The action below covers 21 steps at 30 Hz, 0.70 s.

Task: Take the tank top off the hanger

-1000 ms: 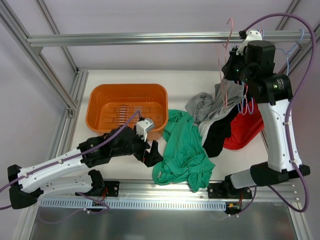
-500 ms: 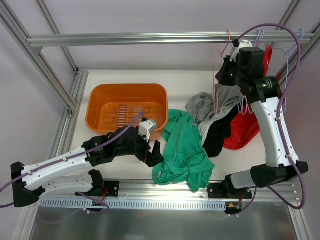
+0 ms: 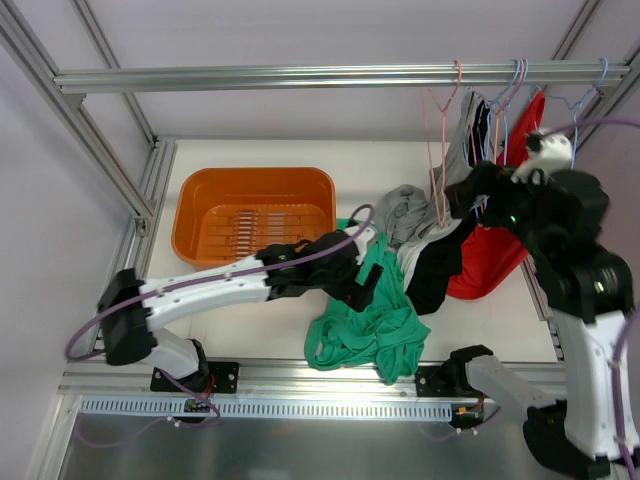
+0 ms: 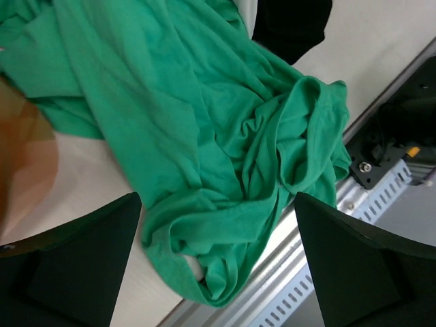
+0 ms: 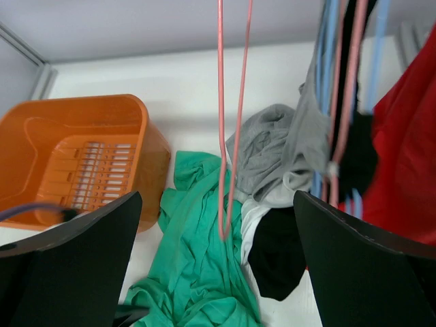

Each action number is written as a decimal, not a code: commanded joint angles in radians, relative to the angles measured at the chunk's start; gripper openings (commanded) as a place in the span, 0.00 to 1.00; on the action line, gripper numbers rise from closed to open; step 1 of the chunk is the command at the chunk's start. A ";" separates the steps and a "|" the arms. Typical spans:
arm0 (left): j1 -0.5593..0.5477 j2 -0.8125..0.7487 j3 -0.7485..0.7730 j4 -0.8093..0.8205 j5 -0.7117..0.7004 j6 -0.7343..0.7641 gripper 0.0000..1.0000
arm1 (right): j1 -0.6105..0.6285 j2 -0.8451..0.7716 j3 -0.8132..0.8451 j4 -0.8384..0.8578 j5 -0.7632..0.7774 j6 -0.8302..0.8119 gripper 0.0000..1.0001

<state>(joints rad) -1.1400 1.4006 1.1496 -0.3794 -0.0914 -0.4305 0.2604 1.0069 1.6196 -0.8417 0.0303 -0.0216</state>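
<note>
The green tank top [image 3: 372,328] has limp folds [image 3: 398,346] all through it, so it should bunch up and come along whole when I carry it to the orange basket.
A green tank top [image 3: 370,320] lies crumpled on the table by the near edge, off any hanger. A bare pink hanger [image 3: 440,150] dangles from the overhead rail [image 3: 300,77]. My left gripper [image 3: 365,288] hovers open just above the green tank top [image 4: 204,136], with nothing between its fingers [image 4: 68,266]. My right gripper [image 3: 458,197] stands open beside the pink hanger [image 5: 228,136], a little back from it and holding nothing. The green tank top [image 5: 197,272] shows below the hanger in the right wrist view.
An orange basket [image 3: 185,215] stands at the back left. Grey [image 3: 405,210], black [image 3: 435,275] and red [image 3: 490,260] garments hang from more hangers at the right and spill onto the table. The metal frame rail [image 4: 354,204] runs along the near edge.
My right gripper has opened, let go of the pink hanger at the rail and drawn back down to the right. My left arm has swung right over the green tank top.
</note>
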 commanded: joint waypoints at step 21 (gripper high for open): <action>-0.156 0.684 0.167 -0.006 0.018 -0.057 0.18 | -0.006 -0.407 -0.101 -0.097 -0.214 -0.118 0.99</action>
<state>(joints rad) -1.2507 2.0079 1.3678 -0.3290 -0.1432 -0.4446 0.2592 0.6178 1.5551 -0.9848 -0.1318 -0.1143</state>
